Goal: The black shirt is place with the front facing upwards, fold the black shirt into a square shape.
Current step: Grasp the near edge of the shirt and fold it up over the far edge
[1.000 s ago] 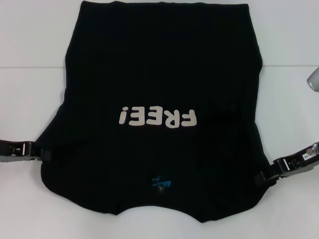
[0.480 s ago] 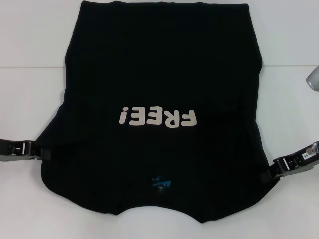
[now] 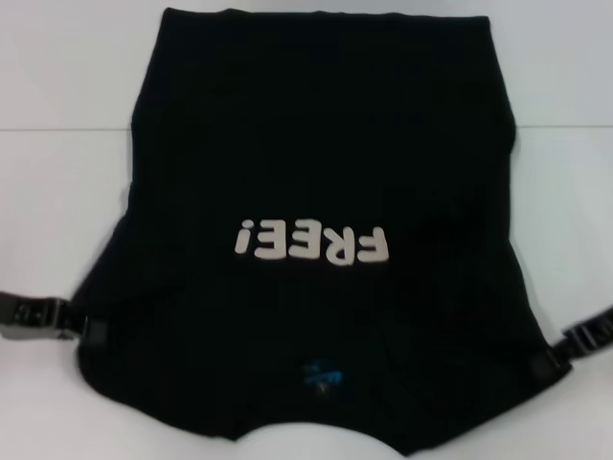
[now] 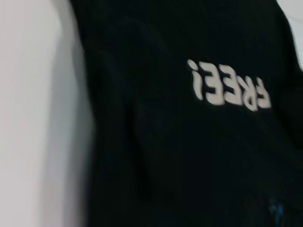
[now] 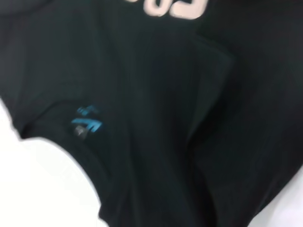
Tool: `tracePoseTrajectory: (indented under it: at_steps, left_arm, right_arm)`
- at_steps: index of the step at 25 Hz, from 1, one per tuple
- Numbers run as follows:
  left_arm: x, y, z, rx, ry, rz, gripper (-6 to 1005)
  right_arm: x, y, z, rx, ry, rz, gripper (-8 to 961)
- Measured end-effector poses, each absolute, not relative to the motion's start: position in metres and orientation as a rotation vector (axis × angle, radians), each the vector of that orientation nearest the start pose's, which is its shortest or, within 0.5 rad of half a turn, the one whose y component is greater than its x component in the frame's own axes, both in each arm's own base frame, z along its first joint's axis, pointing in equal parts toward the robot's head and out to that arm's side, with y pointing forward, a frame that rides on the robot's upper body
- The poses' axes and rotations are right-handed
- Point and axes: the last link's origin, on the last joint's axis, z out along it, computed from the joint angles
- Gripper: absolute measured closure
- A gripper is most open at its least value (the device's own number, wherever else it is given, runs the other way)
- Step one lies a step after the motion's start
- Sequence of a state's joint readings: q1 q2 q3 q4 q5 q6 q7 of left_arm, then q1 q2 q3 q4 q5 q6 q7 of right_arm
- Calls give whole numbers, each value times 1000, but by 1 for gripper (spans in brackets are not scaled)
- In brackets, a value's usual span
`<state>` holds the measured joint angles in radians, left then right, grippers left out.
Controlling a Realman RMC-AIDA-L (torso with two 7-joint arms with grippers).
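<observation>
My grippers should pull the shirt toward me by both sleeves [image 3: 103, 371] before I fold it, because the black shirt's far hem [image 3: 326, 15] lies a long way from them.
The black shirt [image 3: 316, 144] lies front up on the white table, its white "FREE!" lettering [image 3: 311, 242] reading upside down to me and its blue neck label [image 3: 323, 374] near the front edge. My left gripper [image 3: 93, 333] is at the shirt's near left corner and my right gripper [image 3: 548, 362] at its near right corner, each shut on the cloth's edge. The left wrist view shows the shirt [image 4: 189, 165] with the lettering [image 4: 229, 90]. The right wrist view shows the collar curve and blue label [image 5: 86, 124].
The white table [image 3: 57, 192] shows on both sides of the shirt and beyond its far hem. Nothing else stands on it in these views.
The shirt's near part now looks larger and wider, with the lettering lower in view. Both grippers moved up and nearer to me with the corners. The grey object at the right edge has left the view.
</observation>
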<state>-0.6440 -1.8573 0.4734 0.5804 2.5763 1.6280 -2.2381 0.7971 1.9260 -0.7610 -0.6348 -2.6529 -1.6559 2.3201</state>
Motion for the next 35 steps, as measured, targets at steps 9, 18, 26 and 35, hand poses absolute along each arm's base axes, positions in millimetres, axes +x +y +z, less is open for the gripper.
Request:
tracePoseTrajectory:
  at_steps: [9, 18, 26, 35]
  left_arm:
    - [-309, 291, 71, -2656, -1946, -52, 974]
    - [-317, 298, 74, -2538, -1955, 5, 973]
    - [-327, 304, 88, -2334, -2028, 11, 958]
    - [-335, 309, 77, -2192, -2090, 11, 749]
  right_arm:
    - [279, 319, 46, -2860, 1568, -484, 898]
    - [283, 316, 44, -2865, 1561, -495, 897]
    - [287, 313, 45, -2839, 1597, -485, 897]
    - [291, 312, 45, -2806, 1636, -469, 897]
